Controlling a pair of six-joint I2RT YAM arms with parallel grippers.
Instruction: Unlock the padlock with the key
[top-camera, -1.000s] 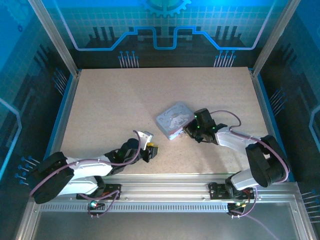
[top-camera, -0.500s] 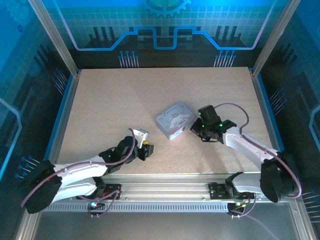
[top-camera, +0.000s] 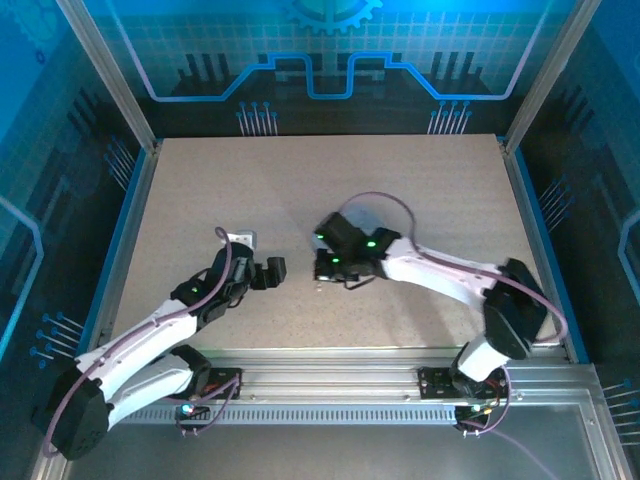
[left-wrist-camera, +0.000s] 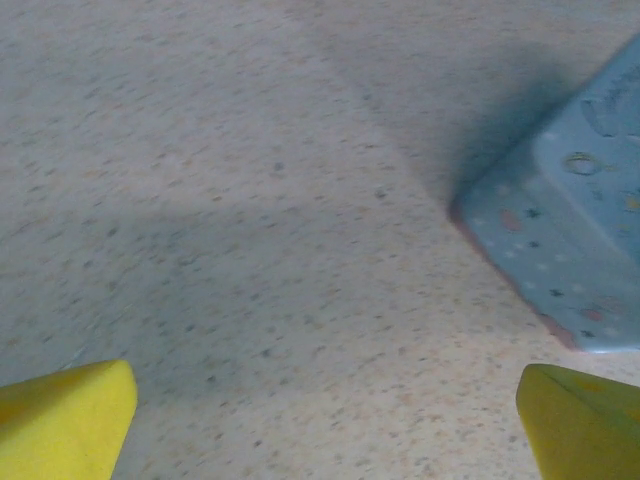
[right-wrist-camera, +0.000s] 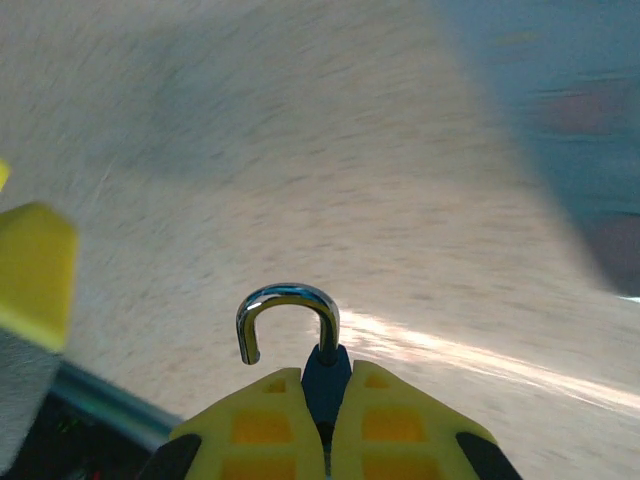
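I keep moving my right gripper down to the clear tabletop (top-camera: 285, 299) and let go of the padlock there, as the shackle's loose end (right-wrist-camera: 250, 356) is free of the padlock's body.
My right gripper (right-wrist-camera: 327, 388) is shut on the padlock (right-wrist-camera: 326, 372). Its dark blue body is pinched between the yellow fingers. The silver shackle (right-wrist-camera: 290, 300) sticks out ahead, hooked, with its left end free. From above, this gripper (top-camera: 332, 264) sits just left of the table's middle. My left gripper (top-camera: 272, 272) faces it from the left, a short gap apart. In the left wrist view its yellow fingers (left-wrist-camera: 70, 415) stand wide apart over bare table, so the left gripper (left-wrist-camera: 325, 410) is open and holds nothing. The key is out of view.
A pale blue printed tin (left-wrist-camera: 570, 230) lies on the speckled tabletop (top-camera: 250, 190) ahead and to the right of my left gripper, under my right arm. One yellow finger of the left gripper (right-wrist-camera: 35, 270) shows in the right wrist view. Metal rails edge the table.
My right arm has swung left over the tin, carrying the padlock toward the left gripper. My left arm has reached further onto the table and its jaws have opened wide.
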